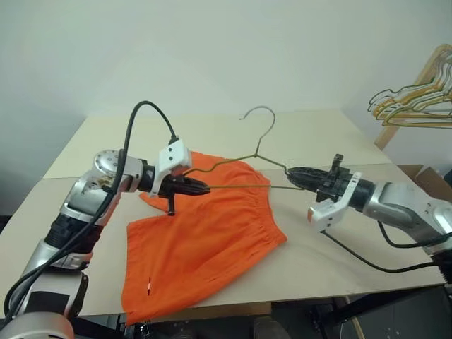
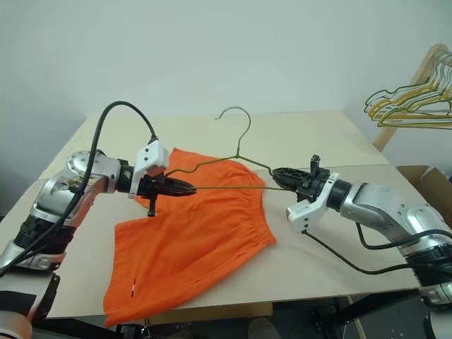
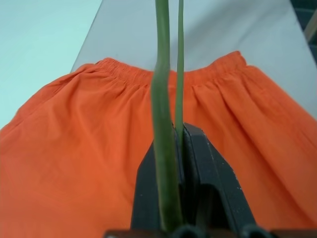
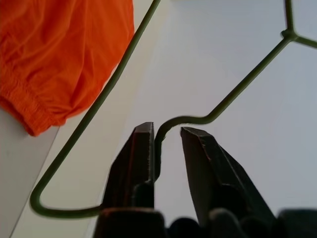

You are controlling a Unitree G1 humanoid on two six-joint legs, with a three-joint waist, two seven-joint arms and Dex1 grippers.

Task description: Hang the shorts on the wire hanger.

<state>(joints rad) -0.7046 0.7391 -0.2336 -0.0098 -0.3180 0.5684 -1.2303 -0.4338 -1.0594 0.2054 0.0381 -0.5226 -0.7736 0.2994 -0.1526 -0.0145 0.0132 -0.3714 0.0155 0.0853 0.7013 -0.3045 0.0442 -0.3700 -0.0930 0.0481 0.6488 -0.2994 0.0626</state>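
Observation:
I should grip the bottom wire near the other corner with my right gripper and pull it clear, because my left gripper is holding the hanger end that is to go to the waistband.
The orange shorts lie flat on the table, waistband toward the right arm. The thin olive wire hanger is held just above them, hook pointing to the table's far side. My left gripper is shut on the hanger's left end; in the left wrist view the wire runs out from between the closed fingers over the shorts. My right gripper is open at the hanger's right corner. The bent wire rests against one finger, with a gap to the other.
The beige table has bare room behind and to the right of the shorts. A bunch of gold and green hangers hangs on a wooden rail at the far right. A cardboard box sits beyond the table's right edge.

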